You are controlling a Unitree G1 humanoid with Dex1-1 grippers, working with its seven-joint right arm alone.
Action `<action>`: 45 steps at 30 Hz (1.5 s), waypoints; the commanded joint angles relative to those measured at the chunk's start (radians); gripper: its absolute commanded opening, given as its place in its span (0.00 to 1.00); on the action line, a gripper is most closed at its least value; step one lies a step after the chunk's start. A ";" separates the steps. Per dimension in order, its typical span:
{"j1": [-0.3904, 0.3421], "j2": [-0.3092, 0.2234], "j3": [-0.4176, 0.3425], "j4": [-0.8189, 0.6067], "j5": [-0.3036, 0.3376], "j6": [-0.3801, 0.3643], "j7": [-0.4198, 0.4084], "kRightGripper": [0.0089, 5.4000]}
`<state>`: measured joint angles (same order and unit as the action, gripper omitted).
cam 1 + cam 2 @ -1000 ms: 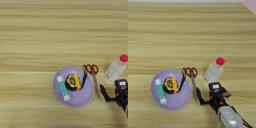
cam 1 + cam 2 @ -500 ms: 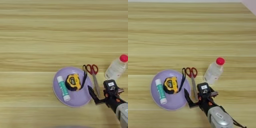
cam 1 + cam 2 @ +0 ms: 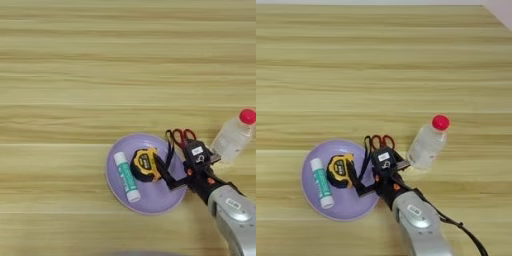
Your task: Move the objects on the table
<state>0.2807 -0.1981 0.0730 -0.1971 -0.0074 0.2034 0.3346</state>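
The tape measure (image 3: 146, 164) is inside the lilac plate (image 3: 155, 201), so the plate will move a little along with the glue stick when I pick up the tape measure.
A round lilac plate (image 3: 150, 202) lies near the front of the wooden table (image 3: 100, 65). On it are a white-green glue stick (image 3: 126, 176) and a yellow-and-black tape measure (image 3: 144, 164). Red-handled scissors (image 3: 183, 135) lie at the plate's right rim, their blades hidden under my arm. Further right, a clear plastic bottle (image 3: 231, 141) with a red cap stands upright. My right gripper (image 3: 174, 172) reaches in from the lower right over the plate's right part. It is open, with one black finger (image 3: 165, 172) close beside the tape measure's right side; I cannot tell whether it touches.
My silver forearm (image 3: 416, 220) crosses the front right of the table. Bare wood stretches across the far half and the left side.
My gripper has moved left, from in front of the bottle to over the scissors' blades and the plate's right rim. The objects have stayed where they were.
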 commanded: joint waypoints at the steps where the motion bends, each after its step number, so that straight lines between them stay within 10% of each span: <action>1: -0.053 0.010 0.021 -0.017 -0.006 -0.049 -0.014 1.00; 45: -0.160 0.040 0.087 0.337 -0.062 -0.157 -0.042 1.00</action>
<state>0.1419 -0.1472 0.1646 0.1455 -0.0496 0.0361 0.3140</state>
